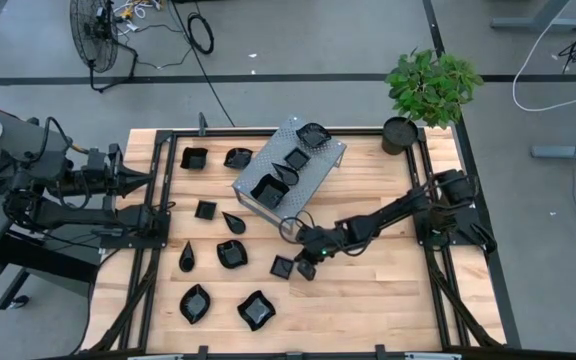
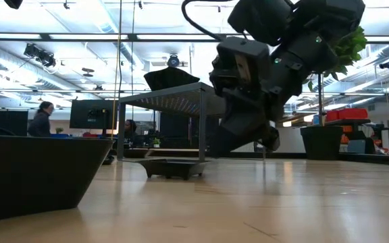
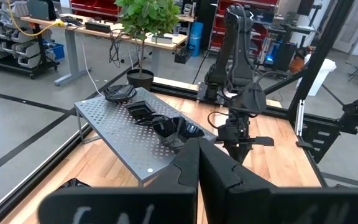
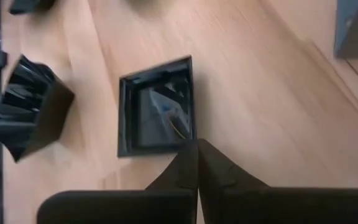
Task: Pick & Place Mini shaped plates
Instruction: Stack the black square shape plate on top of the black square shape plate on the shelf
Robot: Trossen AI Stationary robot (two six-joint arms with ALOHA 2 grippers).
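Note:
The plate is still flat and my right gripper's fingers are closed together at the square plate's corner (image 4: 192, 138). I should open them and put one on each side of its side rim (image 4: 192, 102) before I lift.
A small square black plate (image 4: 157, 106) lies flat on the wooden table (image 1: 368, 300) near its middle. My right gripper (image 4: 197, 144) (image 1: 303, 268) slants down from the table's right side and is shut on nothing just short of that plate's corner. A wavy-rimmed plate (image 4: 33, 115) sits close by. Several more black mini plates lie on the table's left half, such as a teardrop plate (image 1: 186, 255) and a leaf plate (image 1: 256, 310). Others rest on the grey metal box (image 1: 268, 162). My left gripper (image 3: 197, 152) is shut and empty, raised above the table's left edge. My right gripper's fingertips (image 4: 188, 155) are shut on nothing just short of the square plate (image 4: 190, 142), coming from above and from the table's right at a slant. The fingertips pinch nothing yet. The plate lies flat with its base on the table.
The perforated grey metal box stands on legs at the table's far middle. A potted plant (image 1: 400, 135) is at the far right corner. A black frame (image 1: 158, 190) borders the table. Bare wood (image 1: 388, 300) lies near the right front.

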